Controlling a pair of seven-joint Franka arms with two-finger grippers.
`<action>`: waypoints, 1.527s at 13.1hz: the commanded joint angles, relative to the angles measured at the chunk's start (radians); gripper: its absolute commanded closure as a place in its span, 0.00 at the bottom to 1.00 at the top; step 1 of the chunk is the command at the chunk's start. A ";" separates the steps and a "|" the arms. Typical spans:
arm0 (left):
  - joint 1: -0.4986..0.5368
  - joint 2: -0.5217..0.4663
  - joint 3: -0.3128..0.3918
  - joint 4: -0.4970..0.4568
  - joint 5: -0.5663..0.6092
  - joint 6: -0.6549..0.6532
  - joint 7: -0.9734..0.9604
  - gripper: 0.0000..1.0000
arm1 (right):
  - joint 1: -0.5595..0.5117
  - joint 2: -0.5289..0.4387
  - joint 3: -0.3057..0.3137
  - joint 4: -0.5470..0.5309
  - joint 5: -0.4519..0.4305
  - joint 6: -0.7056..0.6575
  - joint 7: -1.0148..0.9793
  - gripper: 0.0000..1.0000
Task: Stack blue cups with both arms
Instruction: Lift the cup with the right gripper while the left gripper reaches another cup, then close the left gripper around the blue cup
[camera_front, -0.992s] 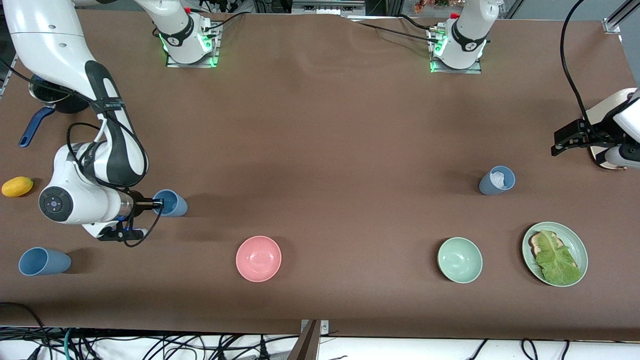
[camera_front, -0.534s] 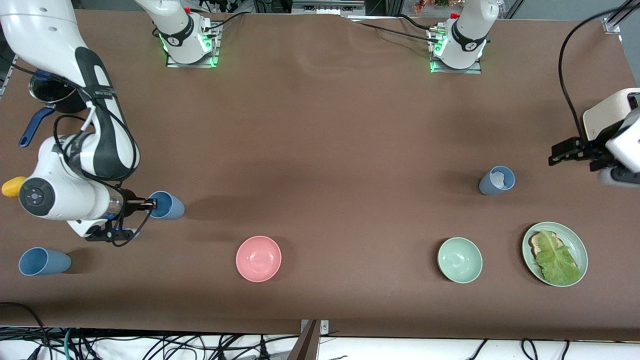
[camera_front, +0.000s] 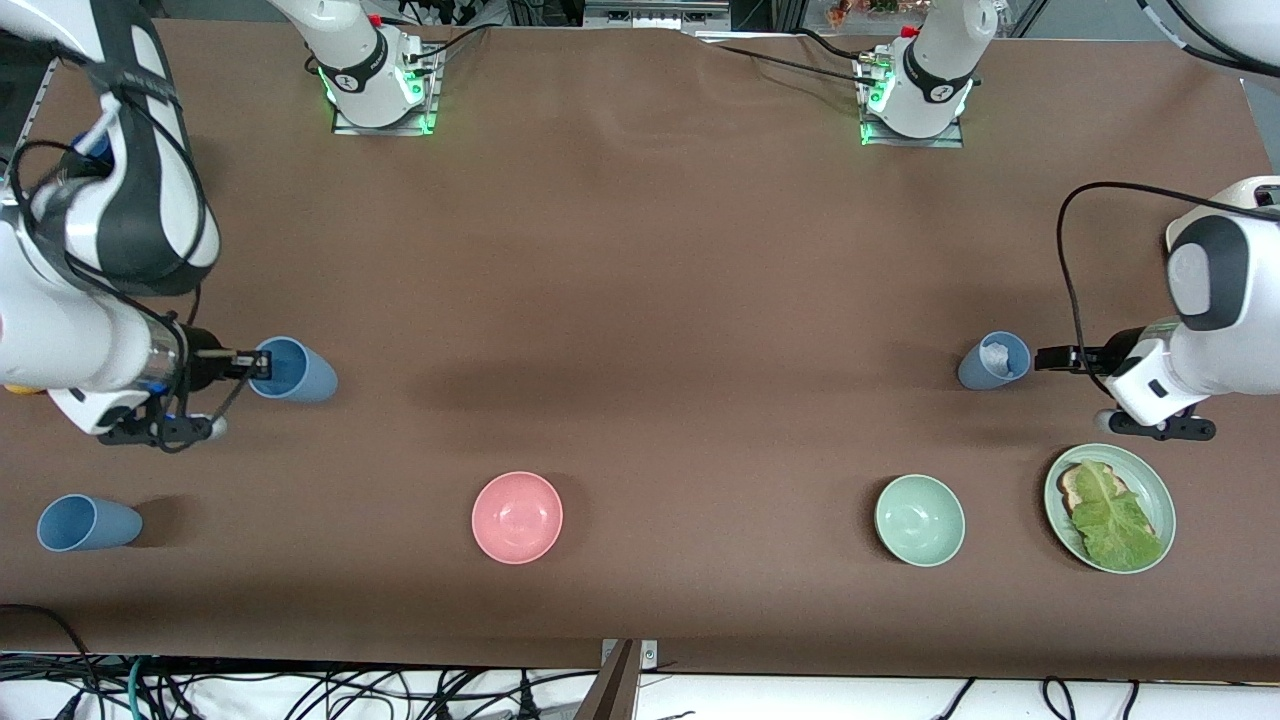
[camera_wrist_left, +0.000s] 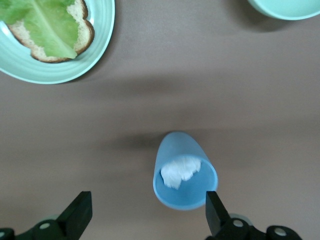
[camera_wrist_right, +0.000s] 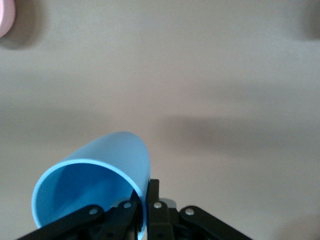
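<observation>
My left gripper will bring the white stuff (camera_front: 996, 358) along inside the blue cup when it carries the cup, because the white stuff sits well below the blue cup's rim (camera_front: 1005, 335).
My right gripper (camera_front: 258, 360) is shut on the rim of a blue cup (camera_front: 295, 370) and holds it tilted above the table at the right arm's end; the wrist view shows the cup (camera_wrist_right: 95, 187) pinched between the fingers. A second blue cup (camera_front: 85, 523) stands upright, closer to the front edge. A third blue cup (camera_front: 993, 361) with something white inside stands toward the left arm's end. My left gripper (camera_front: 1045, 358) is open, just beside that cup; in the wrist view the cup (camera_wrist_left: 184, 172) sits close to one finger (camera_wrist_left: 215, 212).
A pink bowl (camera_front: 517, 517) and a pale-green bowl (camera_front: 919, 520) sit near the front edge. A green plate (camera_front: 1158, 498) with bread and lettuce lies under the left arm. A black pot's blue handle is hidden by the right arm.
My right gripper has lifted the blue cup almost straight up. My left arm has swung down and brought its gripper beside the cup with the white content.
</observation>
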 joint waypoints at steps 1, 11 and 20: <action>0.011 -0.102 -0.008 -0.224 0.003 0.179 0.005 0.00 | -0.003 -0.064 -0.003 0.014 0.007 -0.071 -0.016 1.00; 0.011 -0.042 -0.009 -0.247 -0.011 0.221 0.004 0.32 | -0.006 -0.055 0.000 0.117 -0.036 -0.211 -0.020 1.00; -0.029 -0.020 -0.081 -0.172 -0.058 0.197 -0.175 1.00 | -0.010 -0.053 0.000 0.117 -0.034 -0.212 -0.020 1.00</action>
